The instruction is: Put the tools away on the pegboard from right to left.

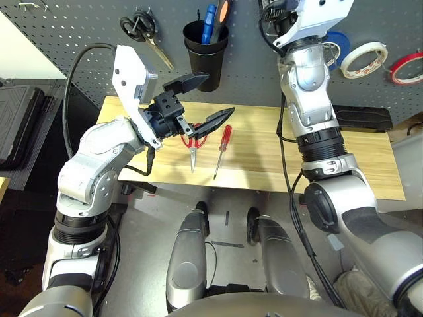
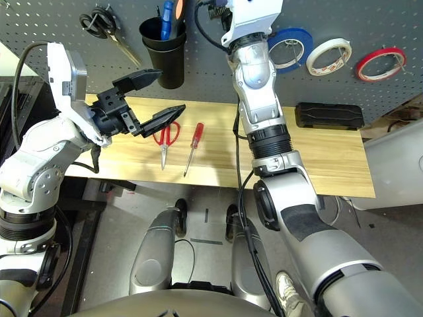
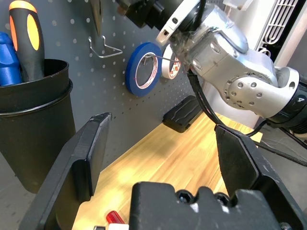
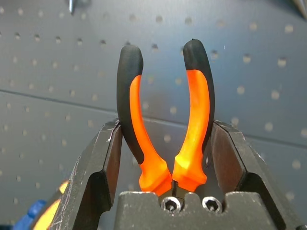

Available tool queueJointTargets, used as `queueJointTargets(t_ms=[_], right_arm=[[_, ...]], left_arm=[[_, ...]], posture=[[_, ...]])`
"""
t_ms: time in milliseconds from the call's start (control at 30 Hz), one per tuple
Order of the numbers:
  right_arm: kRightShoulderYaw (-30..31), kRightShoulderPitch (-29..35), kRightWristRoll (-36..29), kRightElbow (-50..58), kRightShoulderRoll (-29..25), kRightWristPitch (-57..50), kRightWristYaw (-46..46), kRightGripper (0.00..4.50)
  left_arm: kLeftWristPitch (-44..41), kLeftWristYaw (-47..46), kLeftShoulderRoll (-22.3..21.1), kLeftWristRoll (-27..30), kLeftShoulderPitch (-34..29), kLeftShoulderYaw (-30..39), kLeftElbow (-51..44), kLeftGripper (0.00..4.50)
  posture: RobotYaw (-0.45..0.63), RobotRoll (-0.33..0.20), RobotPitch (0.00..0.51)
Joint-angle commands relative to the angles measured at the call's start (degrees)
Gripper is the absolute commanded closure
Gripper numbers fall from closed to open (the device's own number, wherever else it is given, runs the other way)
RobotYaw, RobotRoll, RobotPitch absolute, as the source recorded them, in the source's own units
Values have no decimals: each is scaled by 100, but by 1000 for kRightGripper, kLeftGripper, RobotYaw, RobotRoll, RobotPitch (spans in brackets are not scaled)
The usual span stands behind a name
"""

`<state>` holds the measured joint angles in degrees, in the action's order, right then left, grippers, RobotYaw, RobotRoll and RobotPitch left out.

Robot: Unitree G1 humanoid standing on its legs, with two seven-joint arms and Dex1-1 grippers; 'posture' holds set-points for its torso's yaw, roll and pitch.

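Observation:
The slim red-handled screwdriver [image 1: 224, 146] will stand with its handle up when I lower it into the black cup holder, because the holder has open room [image 1: 193, 31] beside the blue handle.
My right gripper [image 4: 166, 130] is shut on the orange-and-black-handled pliers [image 4: 192, 115], whose handles point at the dark grey pegboard [image 1: 79, 33]; the right arm reaches high up the board. The red tape ring [image 1: 404, 68] hangs on a hook at the board's far right. On the wooden table [image 1: 370, 165] the red-handled scissors [image 1: 193, 142] and the slim red-handled screwdriver [image 1: 223, 148] lie side by side. Just above the scissors, my left gripper [image 1: 217, 94] hovers open and holds nothing.
A black cup holder [image 1: 203, 49] on the board holds blue and orange-black handles. Black-handled scissors [image 1: 142, 30] hang to its left. Blue tape [image 2: 291, 46] and white tape [image 1: 363, 59] hang right of my arm. A black block [image 2: 328, 114] lies at the table's back.

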<state>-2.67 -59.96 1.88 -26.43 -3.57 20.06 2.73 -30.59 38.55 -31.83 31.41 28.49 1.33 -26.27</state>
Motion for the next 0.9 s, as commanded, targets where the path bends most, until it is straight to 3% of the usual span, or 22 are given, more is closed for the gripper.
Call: queueJointTargets(t_ms=[33, 300, 367, 467, 700, 900], right_arm=[[-36, 123, 67, -98, -5, 24, 133, 1426], [74, 379, 99, -249, 27, -409, 73, 1426], [94, 451, 112, -267, 17, -460, 51, 702], [199, 546, 299, -250, -114, 50, 33, 25], [226, 903, 478, -89, -484, 1030, -47, 25], [395, 2051, 256, 1064, -931, 637, -927, 25]], left_arm=[[-68, 14, -60, -1, -115, -33, -165, 0], [-85, 10, -68, -24, -153, -61, -148, 0], [-69, 18, -65, -55, -156, -86, -107, 0], [-116, 22, -85, -87, -179, -129, -54, 0], [-215, -22, -118, -206, -299, -193, 53, 0], [-297, -263, 88, -445, -496, -392, 229, 0]], posture=[[233, 0, 296], [227, 0, 302], [226, 0, 303], [221, 0, 306], [216, 0, 310], [206, 0, 316]])
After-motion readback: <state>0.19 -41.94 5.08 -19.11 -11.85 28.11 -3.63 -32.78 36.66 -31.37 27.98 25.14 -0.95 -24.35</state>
